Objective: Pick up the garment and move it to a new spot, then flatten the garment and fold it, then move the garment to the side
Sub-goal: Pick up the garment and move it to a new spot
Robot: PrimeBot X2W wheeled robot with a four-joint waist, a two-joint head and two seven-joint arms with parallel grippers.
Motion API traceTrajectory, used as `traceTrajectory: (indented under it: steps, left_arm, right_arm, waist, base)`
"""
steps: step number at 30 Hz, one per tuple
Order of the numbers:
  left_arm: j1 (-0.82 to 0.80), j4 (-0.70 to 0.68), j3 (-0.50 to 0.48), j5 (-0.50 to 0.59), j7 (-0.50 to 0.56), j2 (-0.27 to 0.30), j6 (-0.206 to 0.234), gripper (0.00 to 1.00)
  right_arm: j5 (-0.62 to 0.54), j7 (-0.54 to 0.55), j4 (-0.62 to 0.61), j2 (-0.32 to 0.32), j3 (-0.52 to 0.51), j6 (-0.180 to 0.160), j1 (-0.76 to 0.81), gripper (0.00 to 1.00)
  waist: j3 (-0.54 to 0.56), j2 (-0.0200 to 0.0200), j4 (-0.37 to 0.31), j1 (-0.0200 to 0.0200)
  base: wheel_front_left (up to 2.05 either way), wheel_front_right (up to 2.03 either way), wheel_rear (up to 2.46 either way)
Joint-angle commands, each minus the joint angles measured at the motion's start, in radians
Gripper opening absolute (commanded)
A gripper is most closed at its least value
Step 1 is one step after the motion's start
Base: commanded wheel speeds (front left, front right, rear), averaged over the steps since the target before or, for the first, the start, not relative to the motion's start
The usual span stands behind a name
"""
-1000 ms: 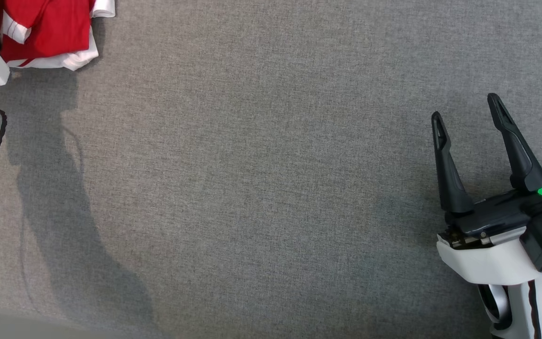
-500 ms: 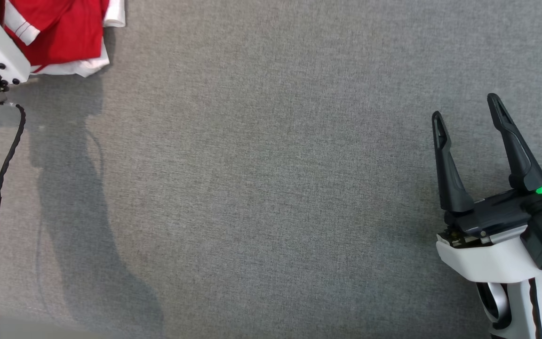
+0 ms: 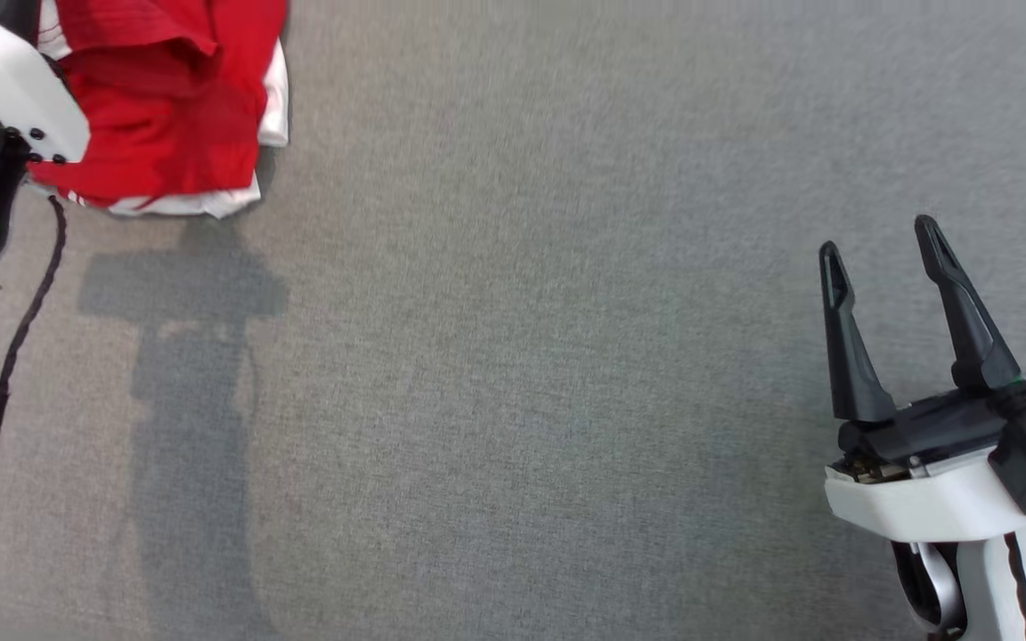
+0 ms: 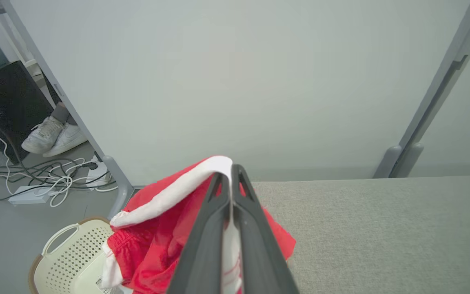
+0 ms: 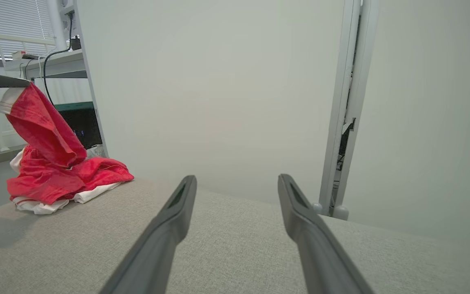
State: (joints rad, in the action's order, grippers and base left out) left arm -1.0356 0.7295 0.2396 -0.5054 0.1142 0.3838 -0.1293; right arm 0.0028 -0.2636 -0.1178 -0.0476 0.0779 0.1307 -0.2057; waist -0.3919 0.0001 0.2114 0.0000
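The garment (image 3: 162, 53) will come away and leave another garment behind when I carry it, because white edges (image 3: 223, 201) stick out under the red folds.
The garment (image 3: 166, 107) is red with white trim and lies bunched at the far left corner of the grey table (image 3: 522, 356). My left gripper (image 4: 231, 173) is shut on the garment's (image 4: 153, 245) white band and holds that edge up off the heap. From the right wrist, the garment (image 5: 51, 163) shows one end lifted and the rest resting on the table. My right gripper (image 3: 878, 245) hovers open at the table's right side, far from the cloth, with nothing between its fingers (image 5: 178, 204).
A cream perforated laundry basket (image 4: 67, 257) stands on the floor beyond the table's left end, near cables and a pair of white shoes (image 4: 51, 136). A pale wall and a grey post (image 4: 422, 134) rise behind the table.
My left gripper has shut on the garment's white band and lifted it; the bundle has moved right and nearer. The right gripper sits slightly lower in the head view, still open.
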Motion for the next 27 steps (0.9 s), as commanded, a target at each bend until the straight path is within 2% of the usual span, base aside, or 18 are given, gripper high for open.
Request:
traceTrajectory:
  steps: [1, 8, 12, 19, 23, 27]
  left_arm:
    - [0.02, -0.036, 0.024, -0.012, -0.003, -0.002, 0.0, 0.0]
    - [0.035, -0.167, 0.11, -0.014, 0.027, -0.016, 0.0, 0.0]
    - [0.043, -0.263, 0.161, -0.005, 0.068, -0.052, 0.003, 0.0]
    - [0.116, -0.361, 0.251, -0.014, 0.093, -0.179, 0.034, 0.0]
    - [0.182, -0.333, 0.286, -0.043, 0.05, -0.273, 0.047, 0.0]
    - [0.227, -0.274, 0.327, -0.083, -0.017, -0.321, 0.072, 0.0]
  right_arm:
    - [0.02, -0.001, 0.009, -0.005, -0.011, 0.0, 0.02, 1.0]
    - [0.05, -0.001, 0.02, -0.005, -0.045, 0.0, 0.053, 1.0]
    - [0.059, -0.001, 0.018, -0.005, -0.075, 0.0, 0.069, 1.0]
    - [0.079, -0.001, 0.021, -0.005, -0.088, 0.0, 0.073, 1.0]
    - [0.09, -0.001, 0.03, -0.005, -0.085, 0.0, 0.061, 1.0]
    - [0.095, -0.001, 0.041, -0.005, -0.078, 0.0, 0.049, 1.0]
  waist:
    - [0.086, -0.0001, -0.032, 0.0]
    - [0.178, -0.0001, -0.07, 0.0]
    - [0.208, -0.0001, -0.1, 0.0]
    - [0.209, -0.0001, -0.17, 0.0]
    - [0.198, -0.0001, -0.221, 0.0]
    - [0.188, -0.0001, -0.28, 0.0]
  base:
    - [0.0, 0.0, 0.0]
    - [0.0, 0.0, 0.0]
    - [0.0, 0.0, 0.0]
    - [0.0, 0.0, 0.0]
    - [0.0, 0.0, 0.0]
    - [0.0, 0.0, 0.0]
